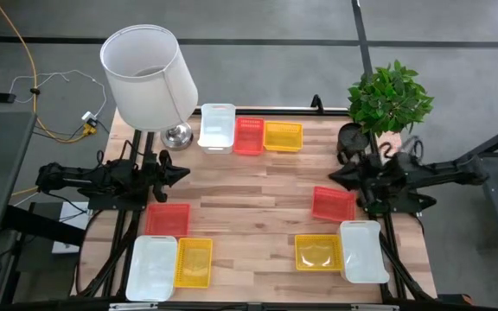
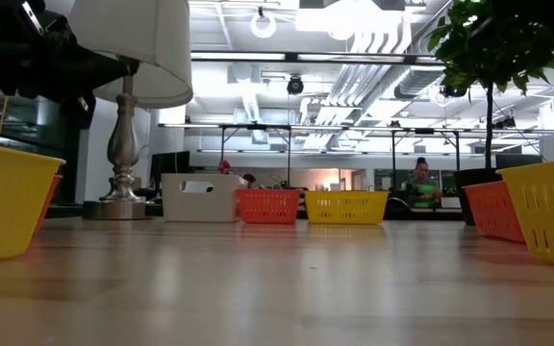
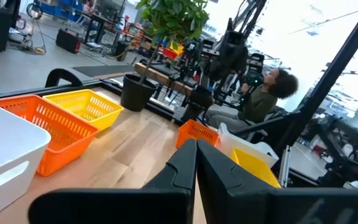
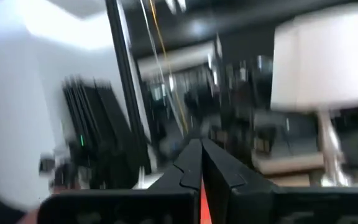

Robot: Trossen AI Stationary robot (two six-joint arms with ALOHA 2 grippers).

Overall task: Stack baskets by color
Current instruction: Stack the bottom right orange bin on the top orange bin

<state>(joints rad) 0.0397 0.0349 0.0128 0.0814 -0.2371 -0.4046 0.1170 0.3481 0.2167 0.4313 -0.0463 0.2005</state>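
Observation:
I expect the red basket (image 1: 333, 203) by my right gripper to fit inside the far red basket (image 1: 249, 136) when I lower it, because the far red basket stands open and empty.
Three baskets stand in a row at the far edge: white (image 1: 216, 126), red (image 1: 248, 136), yellow (image 1: 283, 136). Near left lie a red basket (image 1: 167, 218), a white one (image 1: 152, 268) and a yellow one (image 1: 194, 262). Near right lie a red basket (image 1: 333, 204), a yellow one (image 1: 318, 252) and a white one (image 1: 363, 250). My left gripper (image 1: 184, 173) hovers shut at the table's left side, pointing right. My right gripper (image 1: 334, 177) is shut at the right side, pointing left. Neither holds anything.
A lamp with a white shade (image 1: 150, 78) stands at the far left corner, its metal foot (image 1: 177, 135) beside the white basket. A potted plant (image 1: 389, 97) stands at the far right corner. Bare wood (image 1: 249, 216) lies between the basket groups.

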